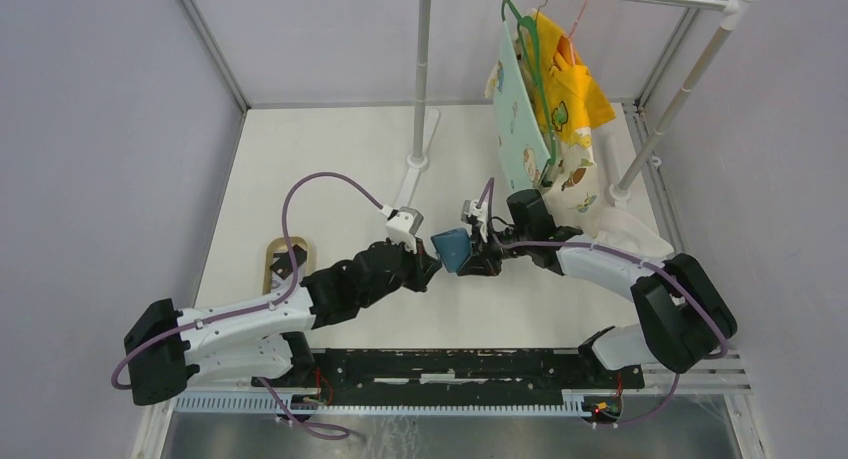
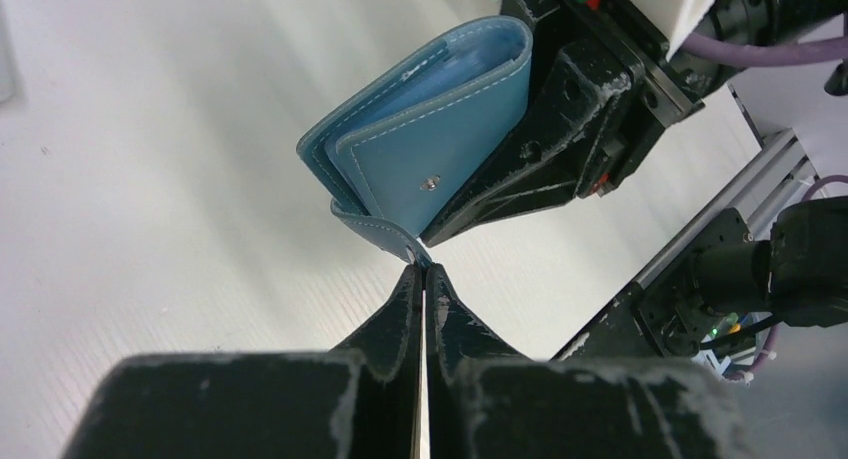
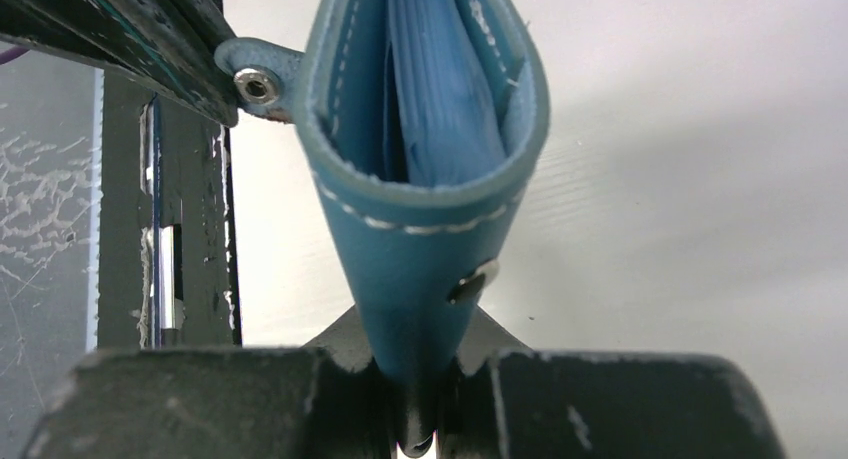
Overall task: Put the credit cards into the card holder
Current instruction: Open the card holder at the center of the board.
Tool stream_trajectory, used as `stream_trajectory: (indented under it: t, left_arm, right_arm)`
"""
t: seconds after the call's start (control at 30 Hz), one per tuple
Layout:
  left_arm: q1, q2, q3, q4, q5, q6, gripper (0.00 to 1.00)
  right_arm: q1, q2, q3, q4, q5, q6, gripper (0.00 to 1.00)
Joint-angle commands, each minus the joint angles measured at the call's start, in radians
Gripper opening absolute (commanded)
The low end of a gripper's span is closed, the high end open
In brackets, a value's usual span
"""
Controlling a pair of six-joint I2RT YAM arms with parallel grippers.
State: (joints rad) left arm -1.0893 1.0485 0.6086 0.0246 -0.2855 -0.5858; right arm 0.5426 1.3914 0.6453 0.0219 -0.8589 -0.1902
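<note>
My right gripper is holding the card holder's folded body (image 2: 435,129) shut, so I should set it down, let go and pull its flap open with my left gripper.
The teal-blue card holder (image 1: 451,249) hangs above the table's middle, its fold clamped in my right gripper (image 3: 420,351), which is shut on it. Its mouth faces away from that gripper and shows blue inner pockets (image 3: 440,99), with no card visible in them. The snap tab (image 2: 400,241) sticks out from its lower edge. My left gripper (image 2: 424,269) is shut, its tips pinching the very end of that tab (image 3: 257,84). Far left, what looks like a dark credit card (image 1: 286,267) lies in a tan oval tray (image 1: 272,251), partly hidden by the left arm's cable.
A clothes rack stands at the back, its post base (image 1: 418,161) behind the grippers, with hung garments (image 1: 550,109) at the right. A white cloth (image 1: 632,231) lies under them. A black rail (image 1: 450,367) runs along the near edge.
</note>
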Motion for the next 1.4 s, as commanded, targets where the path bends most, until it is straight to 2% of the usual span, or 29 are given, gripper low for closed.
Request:
stream_trajectory:
  t: [0.0, 0.3, 0.47, 0.77, 1.0, 1.37]
  left_arm:
    - [0.013, -0.050, -0.027, 0.098, 0.062, 0.042, 0.02]
    - [0.026, -0.031, -0.030, 0.145, 0.156, 0.029, 0.02]
    - [0.033, -0.051, -0.046, 0.152, 0.177, 0.027, 0.02]
    - [0.037, -0.031, -0.041, 0.197, 0.263, 0.026, 0.02]
    - [0.036, 0.003, -0.031, 0.212, 0.298, 0.024, 0.02]
    - [0.038, 0.026, -0.034, 0.209, 0.301, 0.028, 0.02]
  right_arm:
    - [0.005, 0.047, 0.048, -0.009, -0.047, -0.047, 0.01]
    - [0.005, 0.098, 0.071, -0.056, -0.032, -0.076, 0.06]
    - [0.004, 0.111, 0.090, -0.093, 0.030, -0.107, 0.16]
    - [0.004, 0.097, 0.109, -0.127, 0.247, -0.134, 0.59]
    - [0.001, 0.048, 0.109, -0.133, 0.296, -0.145, 0.78]
    - [-0.011, 0.009, 0.099, -0.138, 0.110, -0.176, 0.79]
